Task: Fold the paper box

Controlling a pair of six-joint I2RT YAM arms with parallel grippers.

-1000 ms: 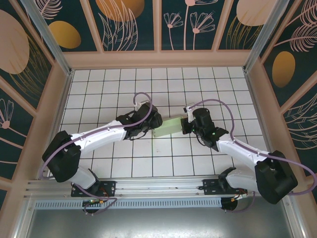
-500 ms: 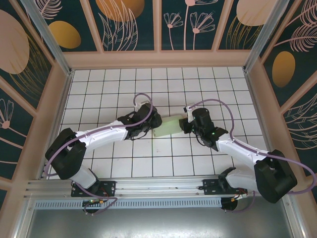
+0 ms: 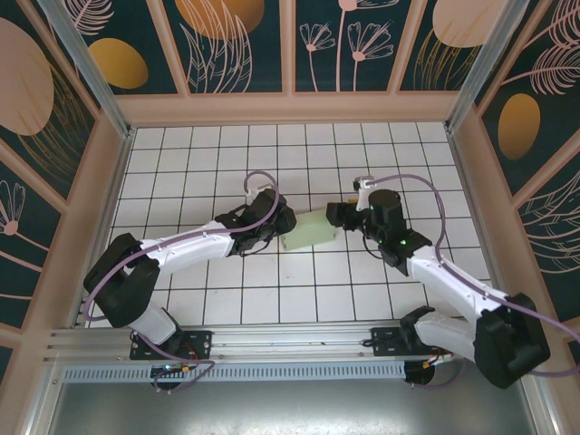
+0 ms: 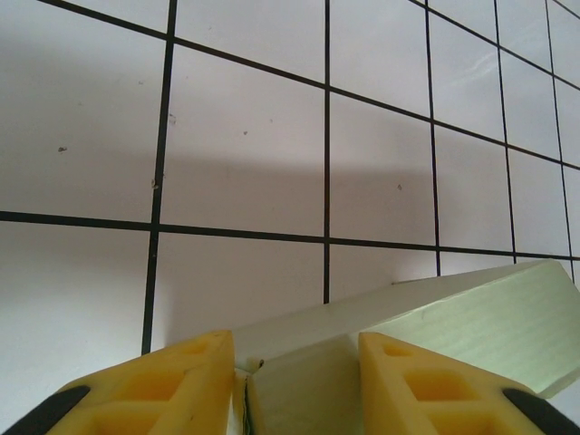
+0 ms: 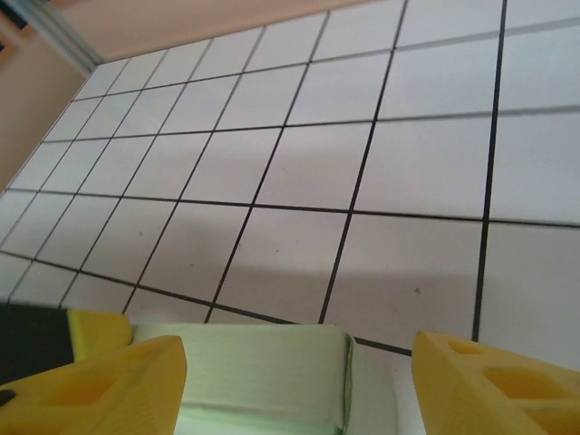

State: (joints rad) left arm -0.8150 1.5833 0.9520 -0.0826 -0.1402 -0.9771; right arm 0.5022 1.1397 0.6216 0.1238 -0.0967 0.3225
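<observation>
My left gripper pinches a corner of the paper box (image 4: pixel 263 379), which slants across the fingers. I should open them, line them up and grip the box's end (image 3: pixel 288 239) squarely.
The paper box (image 3: pixel 311 229) is a pale mint-green card piece folded into a long block, lying on the white tiled floor between both arms. My left gripper (image 3: pixel 283 228) is at its left end. In the left wrist view the box (image 4: pixel 471 317) runs off to the right, and my left gripper (image 4: pixel 297 381) is shut on its near end, both yellow fingers (image 4: pixel 172 385) against the card. My right gripper (image 3: pixel 341 217) hovers at the box's right end. In the right wrist view the box (image 5: pixel 254 372) lies between widely open jaws of the right gripper (image 5: pixel 299 381), with a gap beside the right finger (image 5: pixel 498 381).
Dark patterned walls in pale wooden frames (image 3: pixel 290 107) enclose the tiled floor (image 3: pixel 199 163) at the back and on both sides. An aluminium rail (image 3: pixel 272 340) with the arm bases runs along the near edge. Purple cables loop above both wrists.
My right gripper has opened, let go of the box's right end and risen slightly. The left jaws have closed a little more on the left end.
</observation>
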